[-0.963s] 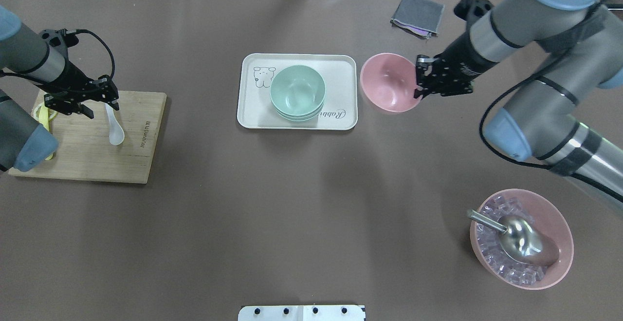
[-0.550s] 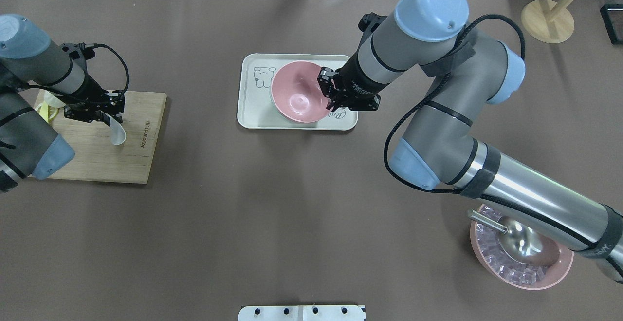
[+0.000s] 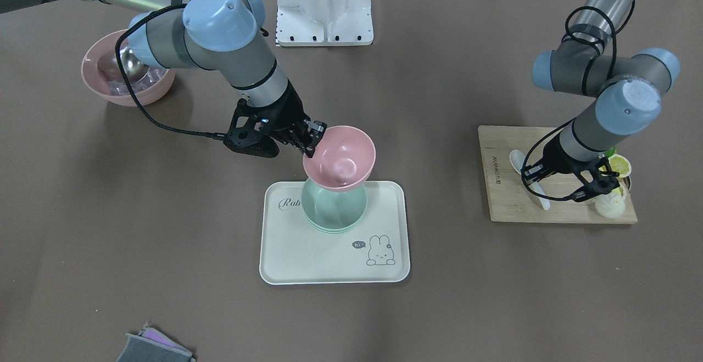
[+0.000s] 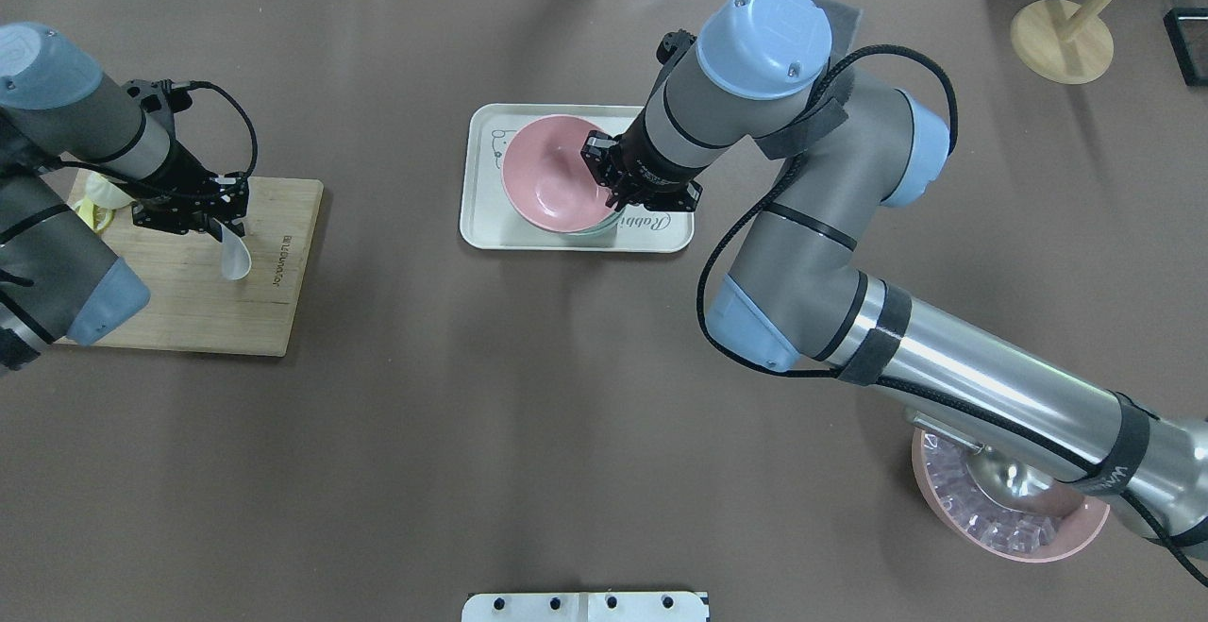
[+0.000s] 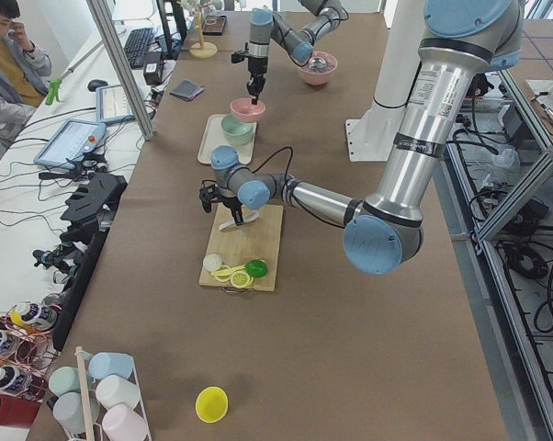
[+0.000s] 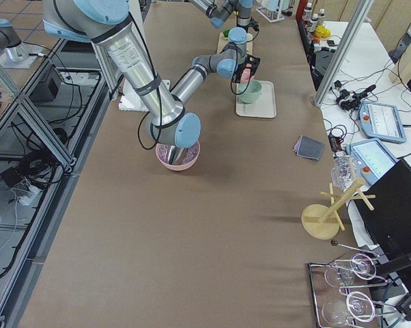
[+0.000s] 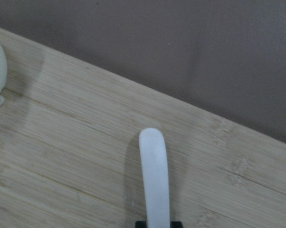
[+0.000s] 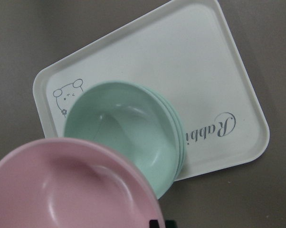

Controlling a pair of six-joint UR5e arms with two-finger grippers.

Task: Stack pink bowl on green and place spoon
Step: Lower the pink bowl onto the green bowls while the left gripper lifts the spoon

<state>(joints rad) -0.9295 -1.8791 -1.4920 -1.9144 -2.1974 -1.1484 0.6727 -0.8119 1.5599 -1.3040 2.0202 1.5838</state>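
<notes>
The pink bowl (image 3: 341,159) hangs off the green bowls' middle, so my right gripper should seat it in the top green bowl (image 3: 334,209) before my left gripper brings the spoon.
My right gripper (image 4: 609,183) is shut on the rim of the pink bowl (image 4: 545,180). It holds the bowl tilted over the stacked green bowls (image 3: 332,209) on the white tray (image 3: 307,263). In the right wrist view the pink bowl (image 8: 71,190) hangs above and partly beside the green bowls (image 8: 119,128). I cannot tell whether they touch. My left gripper (image 4: 219,222) is shut on the handle of the white spoon (image 4: 235,260) over the wooden board (image 4: 189,311). The spoon (image 7: 155,180) casts a shadow on the board.
Lemon slices (image 3: 618,164) and a small white piece lie at the board's outer end. A pink bowl of ice with a metal scoop (image 3: 126,73) stands near the robot's right. A grey cloth (image 3: 156,348) and a wooden stand (image 4: 1062,27) are at the far side.
My right arm has carried the pink bowl from the table right of the tray to over the green bowls. My left gripper has closed on the spoon handle and shifted it slightly.
</notes>
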